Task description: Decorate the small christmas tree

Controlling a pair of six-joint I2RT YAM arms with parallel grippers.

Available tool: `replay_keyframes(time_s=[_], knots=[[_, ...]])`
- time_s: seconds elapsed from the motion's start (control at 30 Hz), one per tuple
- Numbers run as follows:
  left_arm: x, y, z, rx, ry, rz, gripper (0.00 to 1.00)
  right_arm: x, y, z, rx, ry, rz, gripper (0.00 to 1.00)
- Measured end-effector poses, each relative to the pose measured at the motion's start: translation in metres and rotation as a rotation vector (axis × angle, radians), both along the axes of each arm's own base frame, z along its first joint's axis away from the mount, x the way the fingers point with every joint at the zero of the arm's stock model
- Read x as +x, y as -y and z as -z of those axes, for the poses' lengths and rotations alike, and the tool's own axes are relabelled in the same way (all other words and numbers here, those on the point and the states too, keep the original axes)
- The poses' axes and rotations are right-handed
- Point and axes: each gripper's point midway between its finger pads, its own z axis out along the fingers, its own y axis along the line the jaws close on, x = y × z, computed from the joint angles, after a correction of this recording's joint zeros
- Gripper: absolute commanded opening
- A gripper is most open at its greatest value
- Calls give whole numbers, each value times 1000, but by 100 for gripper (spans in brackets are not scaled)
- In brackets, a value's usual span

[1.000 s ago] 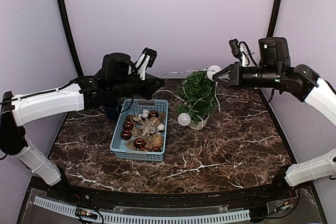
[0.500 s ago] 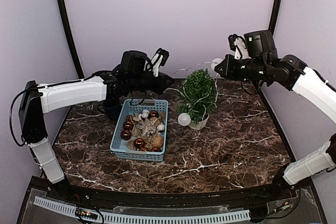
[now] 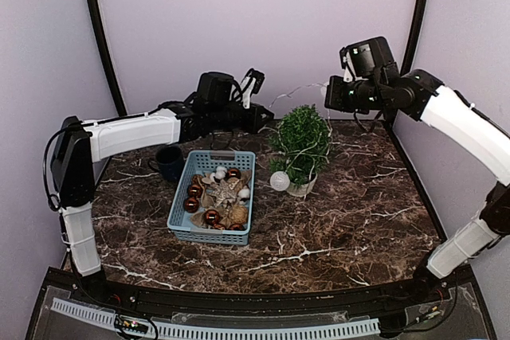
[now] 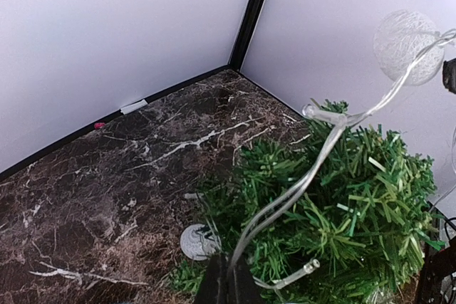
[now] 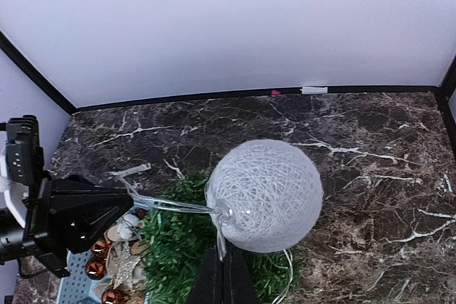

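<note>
The light string (image 3: 296,88) is stretched in the air above the treetop, so the robot's right gripper should bring its white ball down next to the upper branches (image 3: 331,132) and let it go there.
The small christmas tree (image 3: 301,145) stands in a white pot right of the blue basket (image 3: 182,214). A clear light string (image 3: 295,89) with white woven balls spans above it between both grippers. My left gripper (image 3: 267,119) is shut on the string just left of the treetop; in the left wrist view its gripper (image 4: 228,286) pinches the string (image 4: 285,201) over the tree (image 4: 349,211). My right gripper (image 3: 328,95) is shut on the string beside a white ball (image 5: 263,194), above the tree (image 5: 174,250). Another white ball (image 3: 279,181) hangs at the tree's lower left.
The blue basket holds brown baubles (image 3: 212,216), a star and pale ornaments. A dark mug (image 3: 169,162) stands left of the basket. The marble table (image 3: 351,220) is closed in by pale walls with black corner posts (image 3: 414,5).
My left gripper has moved right towards the treetop. My right gripper has swung left and higher, carrying the string and ball over the tree.
</note>
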Motion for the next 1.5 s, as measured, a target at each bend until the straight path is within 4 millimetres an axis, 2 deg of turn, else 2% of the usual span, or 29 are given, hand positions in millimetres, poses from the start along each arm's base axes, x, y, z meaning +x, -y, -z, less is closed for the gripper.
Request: replay_keyframes(time_s=[0.2,0.37,0.53,0.67,0.8,1.0,1.1,1.3,1.5], knots=[[13,13,7,-17,-19,20,0,17,14,25,-76,-52,73,0],[19,22,26,-5,-51,34,2,23,27,40,-118,-91,115,0],[18,21,43,27,-89,36,7,18,34,55,-146,-128,120,0],[17,19,48,45,-99,36,15,10,36,76,-175,-182,103,0],[17,16,49,64,-98,33,25,0,35,82,-166,-206,74,0],[5,-1,35,83,-71,15,43,-13,31,67,-112,-191,15,0],[-2,-11,17,76,-40,0,53,-17,28,62,-95,-190,-14,0],[-15,-36,-21,63,41,-51,76,-23,21,66,-75,-215,-56,0],[-29,-60,-34,57,80,-99,80,-30,17,83,-65,-268,-84,0]])
